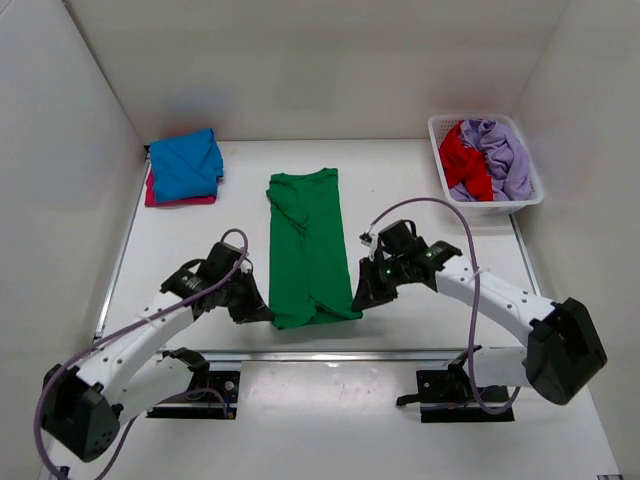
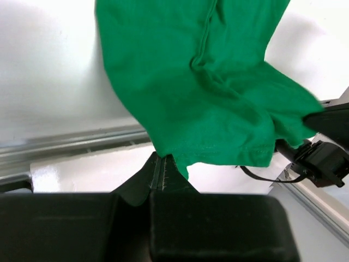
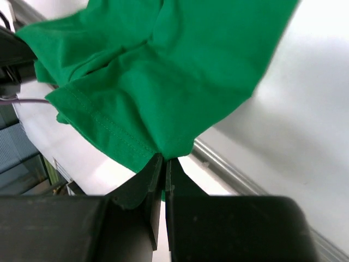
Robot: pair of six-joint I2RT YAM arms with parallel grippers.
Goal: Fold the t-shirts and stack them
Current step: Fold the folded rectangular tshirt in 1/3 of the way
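Both held hem corners (image 1: 346, 315) are in line with the sides of the green strip, so my right gripper goes on carrying its corner forward until the t-shirt's hem gets to the strip's middle (image 1: 309, 245).
A bright green t-shirt (image 1: 307, 245) lies as a long narrow strip down the middle of the table, collar end far, hem end near. My left gripper (image 1: 262, 312) is shut on the hem's near left corner (image 2: 163, 150). My right gripper (image 1: 360, 300) is shut on the hem's near right corner (image 3: 169, 144). Both corners are lifted a little off the table. A folded blue t-shirt (image 1: 187, 163) lies on a magenta-pink one (image 1: 160, 198) at the far left. A red t-shirt (image 1: 464, 156) and a lilac t-shirt (image 1: 502, 155) are crumpled in the basket.
A white lattice basket (image 1: 530, 195) stands at the far right by the wall. White walls close in the table on the left, back and right. A metal rail (image 1: 340, 354) runs along the table's near edge, just in front of both grippers.
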